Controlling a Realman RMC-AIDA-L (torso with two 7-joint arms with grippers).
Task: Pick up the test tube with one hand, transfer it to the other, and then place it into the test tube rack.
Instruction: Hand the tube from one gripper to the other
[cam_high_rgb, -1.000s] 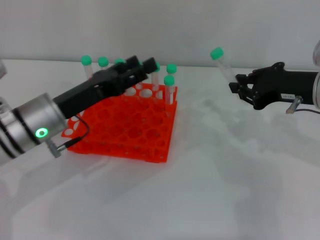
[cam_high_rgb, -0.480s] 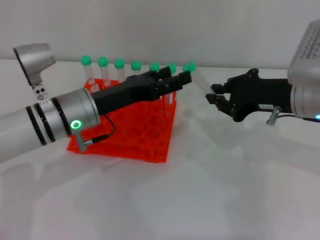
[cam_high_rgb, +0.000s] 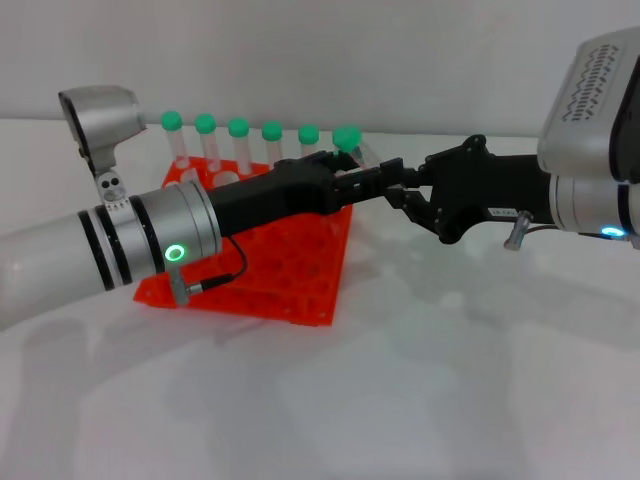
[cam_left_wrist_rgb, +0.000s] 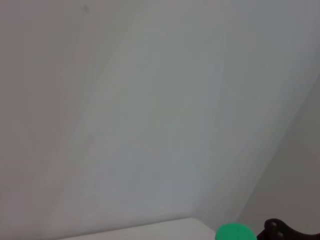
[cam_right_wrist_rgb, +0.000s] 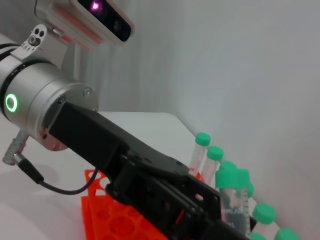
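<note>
My right gripper covers the test tube's lower part (cam_right_wrist_rgb: 239, 224), which has to go into the rack. Next, my left gripper closes below the green cap (cam_right_wrist_rgb: 234, 194) before my right gripper pulls away.
The test tube (cam_high_rgb: 352, 142), clear with a green cap, stands tilted between my two grippers above the right back corner of the orange-red rack (cam_high_rgb: 290, 270). My right gripper (cam_high_rgb: 398, 190), black on the grille-textured arm, is shut on the tube's lower part. My left gripper (cam_high_rgb: 372, 172), on the silver arm with the green ring light, reaches across the rack and is open, its fingers beside the tube. In the right wrist view the tube (cam_right_wrist_rgb: 231, 197) shows close up, with the left gripper's fingers (cam_right_wrist_rgb: 187, 197) next to it. Its cap (cam_left_wrist_rgb: 235, 233) shows in the left wrist view.
Several other green-capped tubes (cam_high_rgb: 238, 140) stand in a row along the rack's back edge; they also show in the right wrist view (cam_right_wrist_rgb: 202, 150). The white table (cam_high_rgb: 420, 380) spreads in front of and to the right of the rack. A pale wall stands behind.
My right gripper carried the tube leftward toward the rack. My left arm swung right and forward over the rack until its gripper met the tube.
</note>
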